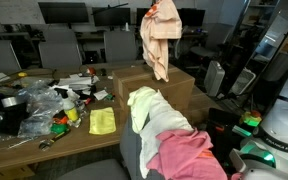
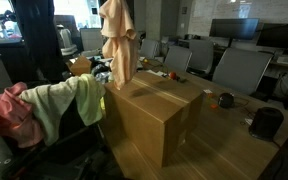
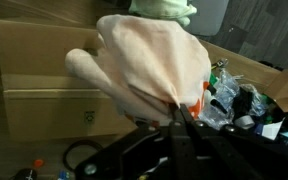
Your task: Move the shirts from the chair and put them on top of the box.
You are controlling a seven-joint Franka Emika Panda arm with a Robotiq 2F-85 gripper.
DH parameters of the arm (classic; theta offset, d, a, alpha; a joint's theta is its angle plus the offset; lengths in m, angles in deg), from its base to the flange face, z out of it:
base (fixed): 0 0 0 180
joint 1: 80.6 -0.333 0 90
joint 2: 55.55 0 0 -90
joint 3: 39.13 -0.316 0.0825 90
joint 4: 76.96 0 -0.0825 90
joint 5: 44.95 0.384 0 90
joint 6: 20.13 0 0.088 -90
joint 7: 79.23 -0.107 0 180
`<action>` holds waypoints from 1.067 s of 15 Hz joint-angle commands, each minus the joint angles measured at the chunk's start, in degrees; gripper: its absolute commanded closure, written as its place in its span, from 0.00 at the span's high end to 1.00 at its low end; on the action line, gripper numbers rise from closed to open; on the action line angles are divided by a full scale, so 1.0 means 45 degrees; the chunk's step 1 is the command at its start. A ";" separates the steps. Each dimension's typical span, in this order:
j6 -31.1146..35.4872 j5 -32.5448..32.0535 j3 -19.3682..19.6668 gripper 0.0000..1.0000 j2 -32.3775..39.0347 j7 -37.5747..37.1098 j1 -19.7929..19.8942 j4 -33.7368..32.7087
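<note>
I keep moving my gripper above the box top and let go of the shirt there, because the peach shirt's lower end is hanging over the cardboard box.
A peach shirt hangs from my gripper above the brown cardboard box; it also hangs over the box in an exterior view. In the wrist view my gripper is shut on the peach shirt, with the box behind it. On the chair lie a pale yellow-green shirt and a pink shirt. Both chair shirts show in an exterior view, green and pink.
A wooden table holds plastic bags, bottles, clutter and a yellow cloth. Office chairs and monitors stand around. A dark object sits on the table near the box. My base stands beside the chair.
</note>
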 commanded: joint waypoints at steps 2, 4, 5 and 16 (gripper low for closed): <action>-0.1325 0.1140 0.0242 0.03 0.1388 -0.0741 0.0494 -0.2340; -0.1667 0.1564 0.0329 0.03 0.1815 -0.1161 0.0705 -0.2914; -0.1820 0.1777 0.0375 0.03 0.2022 -0.1312 0.0823 -0.3202; -0.3054 0.3969 0.0394 0.32 0.3815 -0.2175 0.2139 -0.5676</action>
